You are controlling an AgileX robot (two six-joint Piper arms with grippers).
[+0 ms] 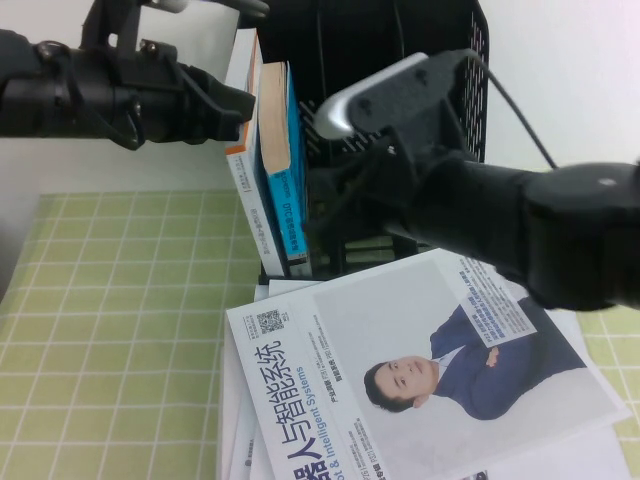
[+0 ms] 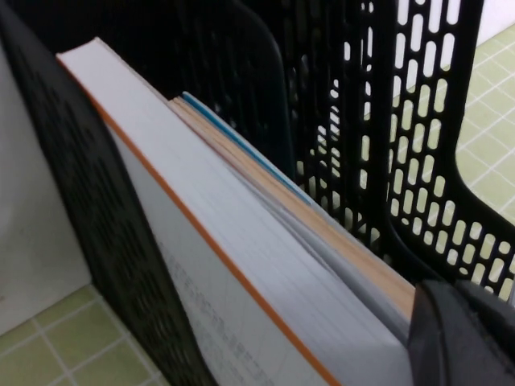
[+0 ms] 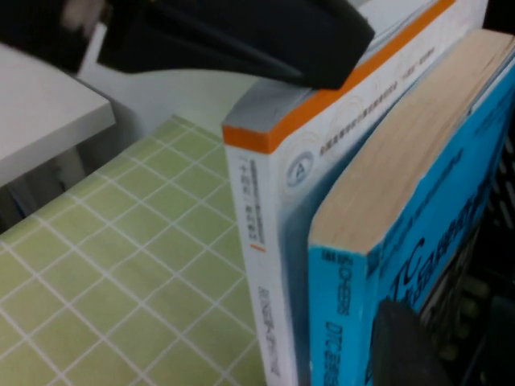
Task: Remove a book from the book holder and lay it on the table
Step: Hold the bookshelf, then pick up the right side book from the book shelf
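The white-grey book sits tight against the cyan book's side [image 1: 261, 162]. My left gripper should tip the white-grey book away before my right gripper pinches the cyan book's spine [image 1: 289, 212].
The book [image 1: 292, 170], with cyan cover, blue spine and yellowish page edges, stands upright in the leftmost compartment of the black book holder [image 1: 400, 30], on the green checked table [image 1: 120, 300]. A white-grey book with an orange stripe [image 1: 245, 180] stands against its left side. My left gripper [image 1: 232, 105] reaches in from the left at the books' upper part; in the left wrist view it [image 2: 463, 338] lies by the book's page edges [image 2: 322, 229]. My right gripper [image 3: 406, 346] rests against the book's cyan cover [image 3: 451, 185], between book and holder; the right arm hides it in the high view.
A thin magazine picturing a man in a blue suit [image 1: 420, 370] lies flat on loose papers just in front of the holder. The holder's slotted walls [image 2: 418, 121] stand close beside the books. Bare cloth lies to the left [image 3: 121, 265].
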